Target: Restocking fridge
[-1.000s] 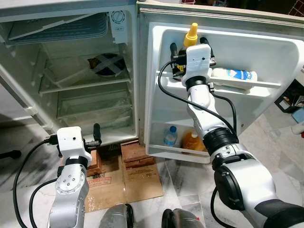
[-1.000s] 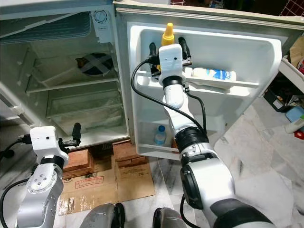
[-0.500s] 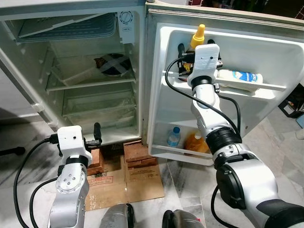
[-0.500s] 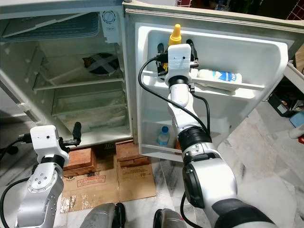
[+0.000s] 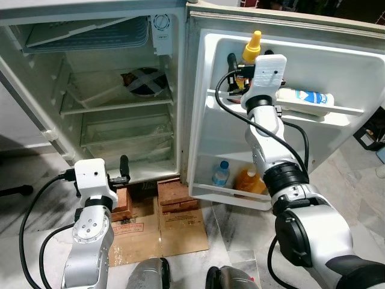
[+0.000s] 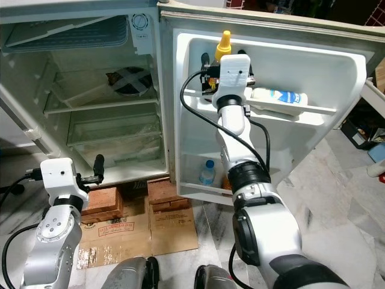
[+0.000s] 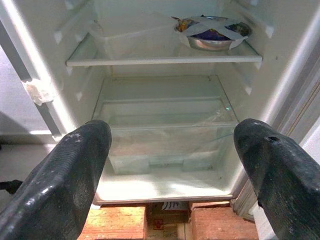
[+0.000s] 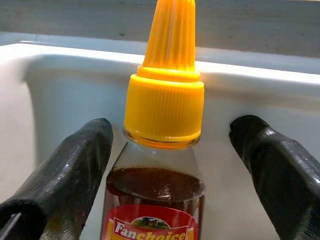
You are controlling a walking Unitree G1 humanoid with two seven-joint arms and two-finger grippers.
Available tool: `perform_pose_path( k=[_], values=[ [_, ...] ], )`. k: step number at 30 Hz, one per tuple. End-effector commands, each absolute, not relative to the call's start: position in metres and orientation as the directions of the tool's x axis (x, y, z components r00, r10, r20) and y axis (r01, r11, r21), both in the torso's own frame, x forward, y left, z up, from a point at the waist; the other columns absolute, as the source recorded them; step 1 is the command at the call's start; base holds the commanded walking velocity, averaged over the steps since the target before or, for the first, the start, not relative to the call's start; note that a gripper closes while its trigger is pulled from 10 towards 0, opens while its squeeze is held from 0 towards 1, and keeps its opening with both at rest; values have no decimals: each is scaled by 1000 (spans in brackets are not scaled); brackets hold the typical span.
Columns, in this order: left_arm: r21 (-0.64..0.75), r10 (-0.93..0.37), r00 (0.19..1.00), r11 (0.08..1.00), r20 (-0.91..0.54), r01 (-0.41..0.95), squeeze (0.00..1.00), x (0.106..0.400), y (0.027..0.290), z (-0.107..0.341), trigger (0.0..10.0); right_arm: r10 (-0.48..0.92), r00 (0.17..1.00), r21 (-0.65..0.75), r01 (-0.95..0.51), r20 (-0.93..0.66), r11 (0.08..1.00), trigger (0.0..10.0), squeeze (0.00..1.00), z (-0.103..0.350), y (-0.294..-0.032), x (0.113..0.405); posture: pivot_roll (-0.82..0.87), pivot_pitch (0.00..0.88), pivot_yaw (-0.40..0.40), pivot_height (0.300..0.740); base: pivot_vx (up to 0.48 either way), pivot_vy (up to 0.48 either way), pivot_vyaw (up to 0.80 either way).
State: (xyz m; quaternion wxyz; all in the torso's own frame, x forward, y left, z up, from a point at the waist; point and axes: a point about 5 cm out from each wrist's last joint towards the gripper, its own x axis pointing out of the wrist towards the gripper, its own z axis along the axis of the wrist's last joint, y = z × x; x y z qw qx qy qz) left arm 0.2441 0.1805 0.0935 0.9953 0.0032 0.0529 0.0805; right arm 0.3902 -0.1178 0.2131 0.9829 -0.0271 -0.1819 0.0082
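Note:
The sauce bottle is tall and slim and stands behind a low shelf rail, so it will lean over when the robot puts it back.
A sauce bottle with a yellow nozzle cap and dark brown contents stands upright at the left end of the upper door shelf. My right gripper is raised to it and open. Its two black fingers stand on either side of the bottle's neck, with a gap on each side. My left gripper is open and holds nothing. It is low in front of the fridge, facing the glass shelves.
A white bottle lies on the same door shelf. A water bottle and an orange bottle stand in the lower door shelf. A taped foil bowl sits inside the fridge. Bricks and cardboard lie on the floor.
The fridge and its door have slid a little to the right in the picture, so the camera moved. My right gripper stays around the sauce bottle, and the left arm holds its place.

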Motion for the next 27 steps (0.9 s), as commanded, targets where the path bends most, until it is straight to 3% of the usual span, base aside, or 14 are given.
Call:
perform_pose_path(
  k=[1,2,3,4,22,27],
  values=[
    [17,165,980,986,-109,-164,0,244,180,92,10000,-42,927,-30,57,372,998,5373,0,220,-142,391,103,104,-23,740,0,0,0],
    [17,164,980,986,-109,-164,0,245,180,92,10000,-42,927,-31,58,372,998,4510,0,220,-144,391,103,104,-23,740,0,0,0],
    [17,164,980,986,-109,-163,0,245,180,92,10000,-41,928,-32,57,371,998,3020,0,220,-144,391,101,105,-23,740,0,0,0],
    [16,164,980,986,-109,-163,0,245,180,92,10000,-38,930,-37,55,366,998,0,0,218,-146,390,100,103,-23,740,0,0,0],
    [19,167,981,986,-103,-166,0,245,181,92,10000,-10,904,-141,77,428,987,0,0,229,-150,388,105,98,-25,740,0,0,0],
    [20,166,981,986,-102,-164,0,245,181,92,10000,47,873,-251,87,485,964,0,0,238,-149,385,104,100,-23,740,0,0,0]
  ],
)
